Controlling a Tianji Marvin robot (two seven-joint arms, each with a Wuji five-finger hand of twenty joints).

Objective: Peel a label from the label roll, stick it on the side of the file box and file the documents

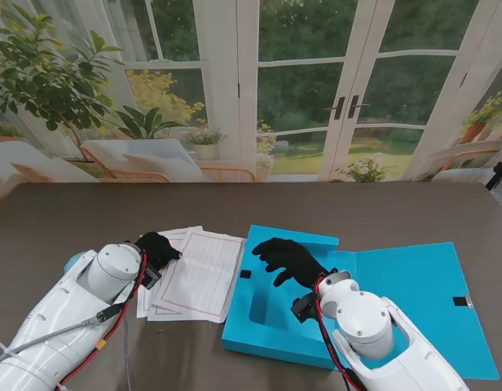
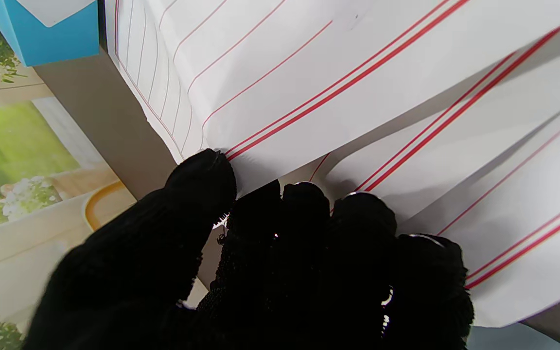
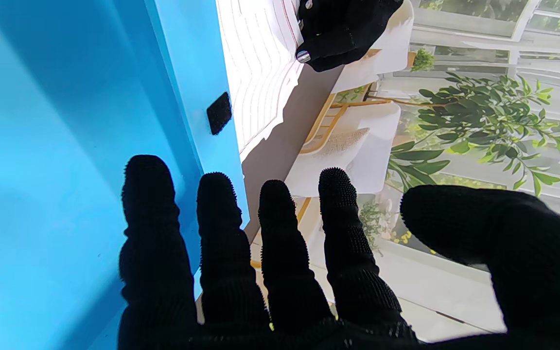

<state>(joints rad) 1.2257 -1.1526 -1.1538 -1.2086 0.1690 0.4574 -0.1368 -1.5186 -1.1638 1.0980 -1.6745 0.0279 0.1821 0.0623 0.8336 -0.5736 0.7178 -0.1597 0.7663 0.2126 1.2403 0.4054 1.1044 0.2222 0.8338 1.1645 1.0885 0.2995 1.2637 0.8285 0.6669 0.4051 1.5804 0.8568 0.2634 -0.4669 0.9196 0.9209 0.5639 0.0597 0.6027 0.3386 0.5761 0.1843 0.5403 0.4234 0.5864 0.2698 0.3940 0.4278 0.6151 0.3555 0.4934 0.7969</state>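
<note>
The top red-lined sheet (image 1: pixel 204 275) lies crooked over staggered edges (image 1: pixel 169 314) below it, so it will come off alone when I carry it to the file box.
The blue file box (image 1: pixel 271 326) lies open on the table, its lid (image 1: pixel 422 301) folded out to my right. White red-lined documents (image 1: pixel 200 273) are fanned out on the table left of the box. My left hand (image 1: pixel 157 247) is at the sheets' left edge. Its thumb (image 2: pixel 202 180) and curled fingers (image 2: pixel 338 218) close on the bowed papers (image 2: pixel 358 97). My right hand (image 1: pixel 288 259) hovers over the box's tray, open with its fingers (image 3: pixel 280 233) spread and holding nothing. A white patch (image 2: pixel 51 8) shows on the box's wall (image 2: pixel 42 36).
A black fastener square (image 1: pixel 244 274) sits on the box's left wall (image 3: pixel 197 97), and another (image 1: pixel 460 301) on the lid. A pale blue object (image 1: pixel 72 262) peeks out behind my left arm; I cannot tell what it is. The brown table (image 1: pixel 88 212) stretches beyond.
</note>
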